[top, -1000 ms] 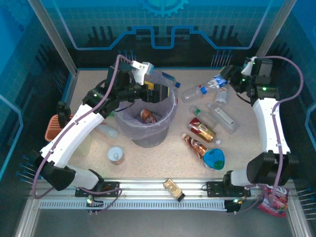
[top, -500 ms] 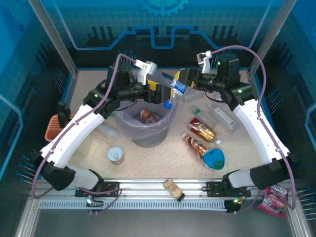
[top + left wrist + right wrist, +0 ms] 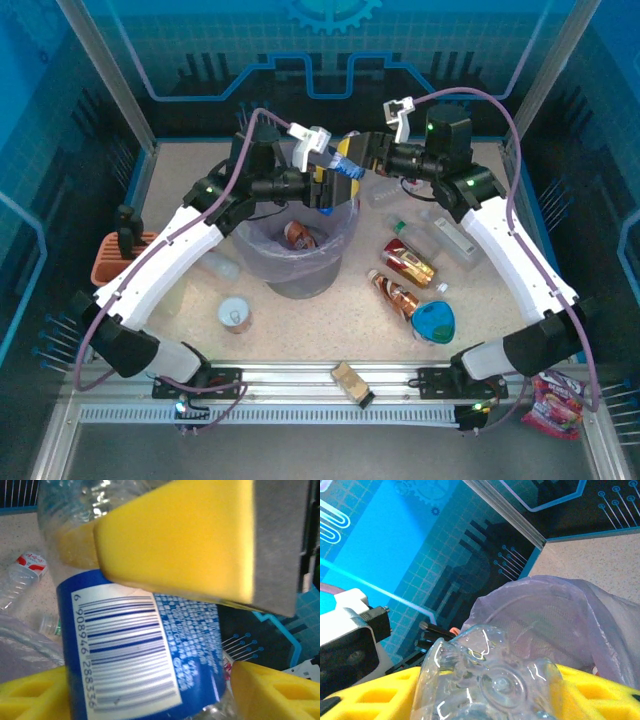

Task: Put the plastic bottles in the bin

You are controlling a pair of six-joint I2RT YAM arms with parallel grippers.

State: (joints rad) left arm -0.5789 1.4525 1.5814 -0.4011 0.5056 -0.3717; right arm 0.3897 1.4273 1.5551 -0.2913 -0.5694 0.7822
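I should open my right gripper and move it back before my left gripper lowers the blue-labelled bottle (image 3: 348, 166) into the bin (image 3: 272, 226), because both grippers are closed on the bottle.
A clear plastic bottle with a blue label (image 3: 344, 168) hangs over the far rim of the bin (image 3: 296, 262), held from both sides. My left gripper (image 3: 324, 186) is shut on its labelled middle (image 3: 135, 650), with a yellow finger (image 3: 30, 697) on each side. My right gripper (image 3: 364, 156) is shut on its base end (image 3: 495, 680); one of its yellow pads (image 3: 175, 535) shows in the left wrist view. A brown bottle (image 3: 298, 234) lies inside the bin. More bottles lie on the table to the right: two brown (image 3: 408, 262) (image 3: 393, 294) and one green-capped (image 3: 410, 230).
A tin can (image 3: 235, 315) and a clear bottle (image 3: 216, 265) lie left of the bin, and an orange basket (image 3: 108, 258) stands at the far left. A blue dish (image 3: 433, 322) and a clear bottle with a white label (image 3: 455, 241) are on the right. A snack packet (image 3: 352, 383) lies at the front edge.
My right arm swung left carrying the blue-labelled bottle to the bin's far rim. My left gripper, wide open before, rose to meet it and closed around the bottle.
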